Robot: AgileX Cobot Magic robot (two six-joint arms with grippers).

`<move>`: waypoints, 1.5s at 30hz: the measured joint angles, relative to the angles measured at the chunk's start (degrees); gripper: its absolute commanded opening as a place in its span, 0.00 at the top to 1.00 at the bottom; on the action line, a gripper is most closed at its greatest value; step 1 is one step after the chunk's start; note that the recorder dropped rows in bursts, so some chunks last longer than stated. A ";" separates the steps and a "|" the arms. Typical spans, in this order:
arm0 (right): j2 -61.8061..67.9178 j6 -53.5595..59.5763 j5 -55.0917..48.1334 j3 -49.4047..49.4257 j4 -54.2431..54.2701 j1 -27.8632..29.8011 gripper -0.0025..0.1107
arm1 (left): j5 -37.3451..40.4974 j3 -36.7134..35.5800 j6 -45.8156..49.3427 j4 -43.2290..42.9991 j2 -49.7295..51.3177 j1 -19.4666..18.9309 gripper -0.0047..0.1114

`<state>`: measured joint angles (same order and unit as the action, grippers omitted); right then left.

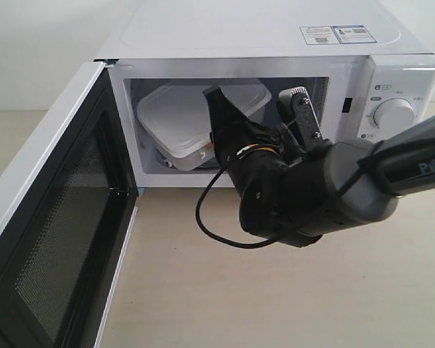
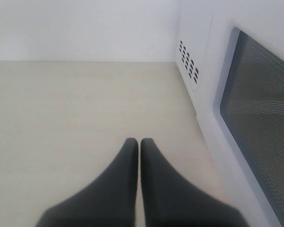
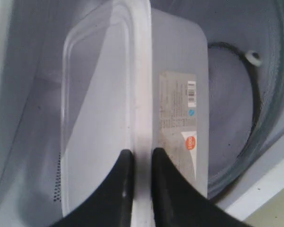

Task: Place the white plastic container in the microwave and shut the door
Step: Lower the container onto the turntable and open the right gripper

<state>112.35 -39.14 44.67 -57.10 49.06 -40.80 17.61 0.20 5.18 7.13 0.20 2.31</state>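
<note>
The white plastic container is hanging at a tilt close to the cavity's door-side (image 1: 135, 109), so my right gripper needs to pull the container over the turntable (image 3: 229, 90) and make it level before the gripper opens.
The white plastic container (image 1: 175, 119) hangs tilted inside the cavity of the white microwave (image 1: 275, 32), above the glass turntable (image 3: 234, 118). My right gripper (image 3: 139, 153) reaches in through the opening and is shut on the container's (image 3: 92, 109) lid rim, one finger on each side of the edge. The red-and-white label (image 3: 179, 106) faces the wrist camera. In the exterior view the right gripper (image 1: 217, 101) sits in front of the box. The door (image 1: 54, 232) stands wide open at the left, mesh face inward. My left gripper (image 2: 139, 142) is shut and empty above the table, beside the door's outer window (image 2: 260, 118).
A black cable (image 1: 210, 221) loops under the right arm in front of the microwave. The control panel with a round dial (image 1: 395, 112) is right of the cavity. Vent holes (image 2: 188, 64) mark the microwave's side wall. Beige tabletop (image 1: 203, 290) spreads in front.
</note>
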 measured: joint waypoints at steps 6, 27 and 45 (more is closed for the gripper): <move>1.87 -1.01 -0.26 -1.65 3.25 1.94 0.98 | 0.00 0.00 0.00 0.00 0.00 0.00 0.92; 4.31 -7.56 -3.59 -7.34 -0.04 2.96 0.98 | 0.00 0.00 0.00 0.00 0.00 0.00 0.92; 4.44 -1.84 -3.31 -7.34 4.99 3.92 0.59 | 0.00 0.00 0.00 0.00 0.00 0.00 0.92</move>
<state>116.79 -40.97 41.36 -64.44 54.06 -36.88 17.61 0.20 5.18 7.13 0.20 2.31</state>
